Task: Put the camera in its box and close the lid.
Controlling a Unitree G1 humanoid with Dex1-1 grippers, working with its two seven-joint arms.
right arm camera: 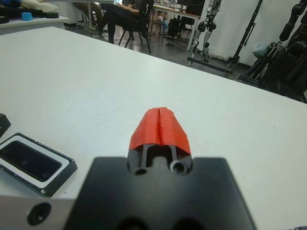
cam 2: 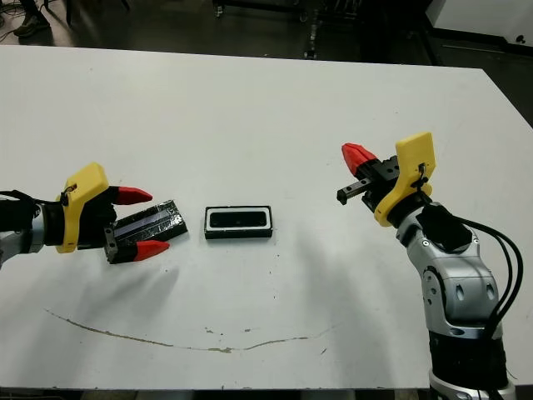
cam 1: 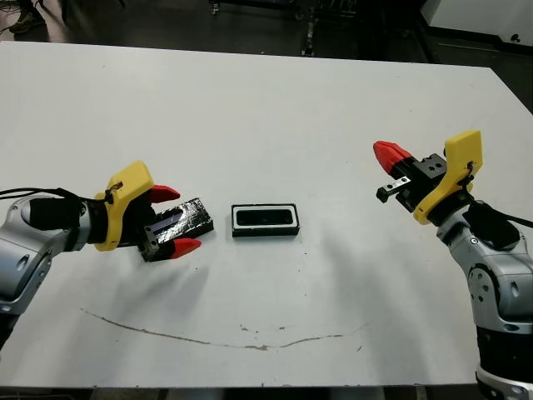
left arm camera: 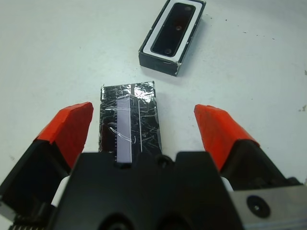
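The camera (cam 1: 265,217) rests deep in its white lining. I expect the lid (cam 1: 193,218) to come down flat over the whole box when I lower it.
In the middle of the white table lies the box (cam 1: 236,222), a small black tray with a white lining. The camera (cam 1: 265,217) rests flat inside it, dark face up. Just left of the box, the lid (cam 1: 193,217) lies on the table, glossy and crinkly. My left gripper (cam 1: 179,220) is open, one red finger on each side of the lid with gaps showing in the left wrist view, where the lid (left arm camera: 128,124) runs between them. My right gripper (cam 1: 390,154) is shut on nothing, held above the table well right of the box.
A thin dark scuff line (cam 1: 208,337) curves across the table near its front edge. Beyond the far edge, the right wrist view shows a seated person (right arm camera: 122,14) and black stands (right arm camera: 240,43) on the floor.
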